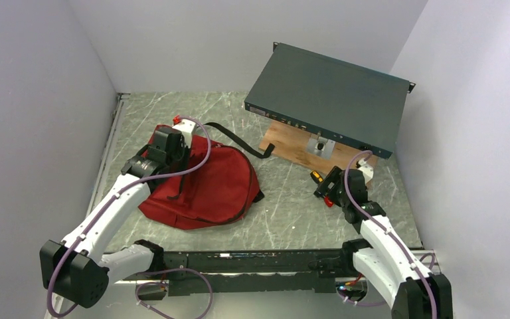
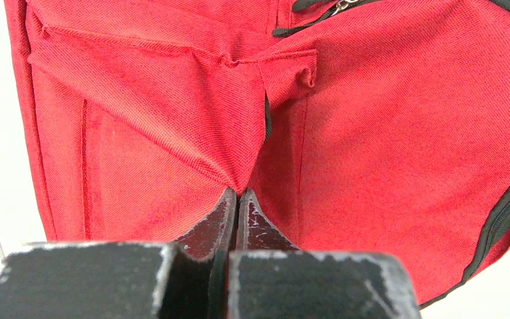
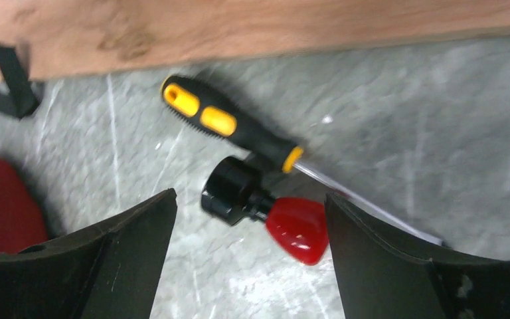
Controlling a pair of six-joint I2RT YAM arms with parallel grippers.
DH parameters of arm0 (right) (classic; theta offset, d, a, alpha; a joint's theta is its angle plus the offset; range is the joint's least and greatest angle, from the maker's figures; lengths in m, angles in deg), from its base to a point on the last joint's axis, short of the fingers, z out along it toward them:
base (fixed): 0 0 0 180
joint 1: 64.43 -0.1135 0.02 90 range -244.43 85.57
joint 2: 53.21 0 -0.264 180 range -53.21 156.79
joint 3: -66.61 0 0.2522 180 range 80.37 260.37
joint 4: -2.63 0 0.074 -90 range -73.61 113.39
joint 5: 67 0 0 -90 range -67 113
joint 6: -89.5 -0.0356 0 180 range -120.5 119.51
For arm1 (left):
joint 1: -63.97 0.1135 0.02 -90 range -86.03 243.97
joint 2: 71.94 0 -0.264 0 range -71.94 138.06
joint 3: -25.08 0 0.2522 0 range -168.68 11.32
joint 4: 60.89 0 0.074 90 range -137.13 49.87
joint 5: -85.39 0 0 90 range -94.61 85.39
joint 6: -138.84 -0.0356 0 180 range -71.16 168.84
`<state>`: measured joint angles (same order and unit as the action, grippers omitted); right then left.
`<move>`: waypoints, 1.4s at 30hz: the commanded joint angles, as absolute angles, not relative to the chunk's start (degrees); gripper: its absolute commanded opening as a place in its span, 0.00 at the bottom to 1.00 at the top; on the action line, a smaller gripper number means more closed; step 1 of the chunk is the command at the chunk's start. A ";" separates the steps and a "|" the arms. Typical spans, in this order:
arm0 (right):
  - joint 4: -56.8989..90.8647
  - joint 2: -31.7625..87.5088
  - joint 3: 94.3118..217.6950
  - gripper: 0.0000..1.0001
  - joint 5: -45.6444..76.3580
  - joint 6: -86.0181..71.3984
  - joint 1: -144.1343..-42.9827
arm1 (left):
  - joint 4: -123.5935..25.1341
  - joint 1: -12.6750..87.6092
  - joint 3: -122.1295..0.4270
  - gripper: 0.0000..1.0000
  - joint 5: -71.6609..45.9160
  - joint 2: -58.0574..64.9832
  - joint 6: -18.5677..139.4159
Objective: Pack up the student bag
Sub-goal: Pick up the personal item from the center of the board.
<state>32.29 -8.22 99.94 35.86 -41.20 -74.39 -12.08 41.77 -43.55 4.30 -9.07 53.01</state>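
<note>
I can see a gap of grey [image 3: 291,184] between the black knob's stem [image 3: 231,190] and the screwdriver's stem. I expect the knob to come away alone when I lift it.
The student bag [image 1: 212,189], dark red fabric with black zips, lies left of the table's middle and fills the left wrist view [image 2: 385,133]. My left gripper [image 1: 172,143] is at the bag's far left part, shut on a pinched fold of its red fabric [image 2: 239,191]. My right gripper [image 1: 329,187] is open [image 3: 251,196], hovering low over a black-and-yellow screwdriver [image 3: 229,126] and a small black knob with a red tip [image 3: 265,212]; both lie on the table, the knob between the fingers.
A flat dark teal metal box [image 1: 329,96] rests tilted on a wooden board [image 1: 292,146] at the back right. The bag's black strap [image 1: 239,139] trails toward the board. Grey walls close in on the left, back and right.
</note>
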 commanded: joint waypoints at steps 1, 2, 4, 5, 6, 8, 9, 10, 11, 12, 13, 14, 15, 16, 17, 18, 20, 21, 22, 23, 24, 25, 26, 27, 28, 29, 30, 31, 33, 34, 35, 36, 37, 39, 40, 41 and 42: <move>28.61 -6.34 99.01 0.83 23.51 -41.99 -74.17 | -12.32 40.85 -44.54 0.00 1.82 -9.10 54.03; 28.60 -6.07 98.43 0.81 22.13 -42.40 -74.19 | -12.32 40.85 -44.52 0.00 1.76 -9.06 54.03; 28.50 -6.36 97.50 0.78 19.82 -42.98 -74.13 | -12.32 40.85 -44.57 0.00 1.79 -9.09 54.03; 28.53 -6.90 97.02 0.77 19.02 -43.23 -74.22 | -12.32 40.85 -44.57 0.00 1.74 -9.03 54.03; 29.13 -7.34 96.84 0.76 18.96 -43.18 -74.25 | -12.27 40.85 -44.58 0.00 1.72 -9.02 54.03; 30.32 -8.47 96.71 0.74 19.37 -42.77 -74.49 | -12.23 40.85 -44.65 0.00 1.59 -9.01 54.03; 30.65 -8.77 96.59 0.72 19.16 -42.51 -74.58 | -12.30 40.85 -44.67 0.00 1.48 -9.06 54.03; 30.55 -8.71 96.44 0.70 18.80 -42.43 -74.84 | -12.36 40.85 -44.67 0.00 1.35 -9.00 54.03; 30.36 -8.27 96.42 0.68 18.78 -42.46 -75.48 | -12.38 40.85 -44.66 0.00 1.22 -9.01 54.03; 30.44 -7.57 96.57 0.67 20.11 -42.64 -76.36 | -12.33 40.85 -44.62 0.00 1.19 -9.01 54.03; 30.37 -6.64 96.87 0.66 21.53 -42.75 -77.49 | -12.32 40.85 -44.66 0.00 1.19 -9.01 54.03; 30.44 -5.51 97.34 0.65 23.46 -42.92 -78.76 | -12.32 40.85 -44.67 0.00 1.16 -9.01 54.03; 30.68 -4.11 97.98 0.64 26.09 -43.11 -80.96 | -12.32 40.85 -44.60 0.00 1.26 -9.01 54.03; 31.08 -2.59 98.81 0.64 28.53 -43.38 -82.90 | -12.32 40.85 -44.57 0.00 1.20 -9.01 54.03; 31.86 -0.99 99.62 0.63 31.24 -43.92 -84.89 | -12.32 40.85 -44.54 0.00 1.29 -9.01 54.03; 32.65 0.67 100.62 0.63 33.60 -44.47 -86.94 | -12.26 40.81 -44.54 0.00 1.37 -8.95 54.03; 34.08 3.61 102.12 0.62 37.55 -45.59 -90.27 | -12.15 40.76 -44.56 0.00 1.74 -8.84 54.03; 34.49 4.64 102.62 0.60 38.87 -45.97 -91.69 | -12.10 40.69 -44.58 0.00 1.80 -8.79 54.03; 34.65 5.15 102.97 0.57 39.88 -46.22 -92.81 | -12.14 40.63 -44.58 0.00 1.88 -8.90 54.03; 34.73 5.08 103.10 0.52 40.79 -46.36 -94.13 | -12.14 40.60 -44.58 0.00 1.83 -8.96 54.03; 34.80 4.74 103.21 0.46 41.85 -46.49 -95.27 | -12.15 40.59 -44.58 0.00 1.84 -9.05 54.03; 34.90 4.31 103.34 0.40 42.45 -46.47 -96.37 | -12.22 40.59 -44.58 0.00 1.86 -9.10 54.03; 34.91 3.89 103.39 0.34 42.91 -46.40 -97.25 | -12.23 40.59 -44.57 0.00 1.89 -9.10 54.03; 35.01 3.58 103.40 0.27 43.26 -46.27 -97.97 | -12.23 40.59 -44.58 0.00 1.97 -9.18 54.03; 34.95 3.35 103.46 0.21 43.56 -46.10 -98.74 | -12.23 40.59 -44.51 0.00 2.00 -9.20 54.03; 34.70 3.19 103.44 0.16 43.78 -45.81 -99.39 | -12.31 40.59 -44.51 0.00 2.01 -9.30 54.03; 34.11 3.14 103.40 0.10 43.70 -45.32 -99.87 | -12.40 40.59 -44.49 0.00 2.01 -9.44 54.03; 33.41 3.19 103.51 0.05 43.47 -44.64 -100.26 | -12.48 40.59 -44.49 0.00 1.97 -9.53 54.03; 31.88 3.64 104.28 0.00 42.95 -43.17 -101.32 | -12.55 40.59 -44.34 0.00 2.15 -9.70 54.03; 31.44 3.80 104.91 0.00 42.93 -42.37 -102.24 | -12.58 40.59 -44.31 0.00 2.27 -9.78 54.03; 30.85 3.83 105.76 0.00 42.85 -41.84 -103.39 | -12.66 40.59 -44.24 0.00 2.38 -9.94 53.99; 29.96 3.77 106.60 0.00 42.45 -40.81 -104.62 | -12.81 40.60 -44.08 0.00 2.39 -10.16 53.95; 29.26 3.61 107.42 0.00 42.13 -39.87 -106.01 | -12.97 40.59 -44.01 0.00 2.34 -10.42 53.94; 28.45 3.69 109.23 0.00 41.36 -39.31 -107.14 | -13.26 40.59 -43.80 0.00 2.40 -10.86 53.86; 28.42 3.88 110.22 0.00 40.99 -39.17 -107.34 | -13.36 40.59 -43.73 0.00 2.42 -11.00 53.85; 27.98 4.06 111.07 0.00 40.33 -38.84 -107.50 | -13.42 40.59 -43.70 0.00 2.42 -11.07 53.85; 27.30 4.11 111.70 0.00 39.14 -38.41 -107.69 | -13.46 40.59 -43.63 0.00 2.38 -11.13 53.73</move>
